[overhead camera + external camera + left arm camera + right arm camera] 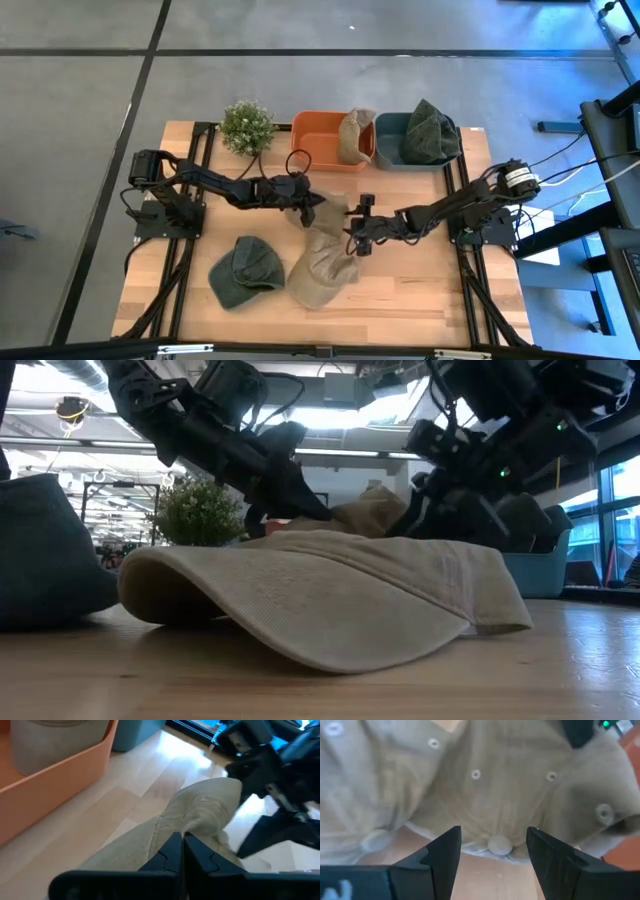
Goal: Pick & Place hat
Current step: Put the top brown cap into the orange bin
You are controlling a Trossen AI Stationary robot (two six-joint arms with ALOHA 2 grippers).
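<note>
The beige hat is held by a top fold in my left gripper, so my right gripper should grip the hat's top button before carrying the hat to the orange bin.
A beige corduroy hat lies near the table's middle, its brim on the wood and a second beige hat at its far end. My left gripper has come in from the left and is shut on a second beige hat, behind the first. My right gripper is open at the crown's right side. In the right wrist view its fingers stand on either side of the hat's top button; I cannot tell whether they touch the cloth. My left gripper pinches a raised fold of the crown's cloth between its two shut fingers. It comes slanting down from the table's left. The crown is drawn up at the hold, while the brim that rests on the table in front is another beige hat's.
A dark green hat lies left of the beige ones. Along the far edge stand a potted plant, an orange bin with a beige hat in it, and a blue-grey bin holding a green hat.
</note>
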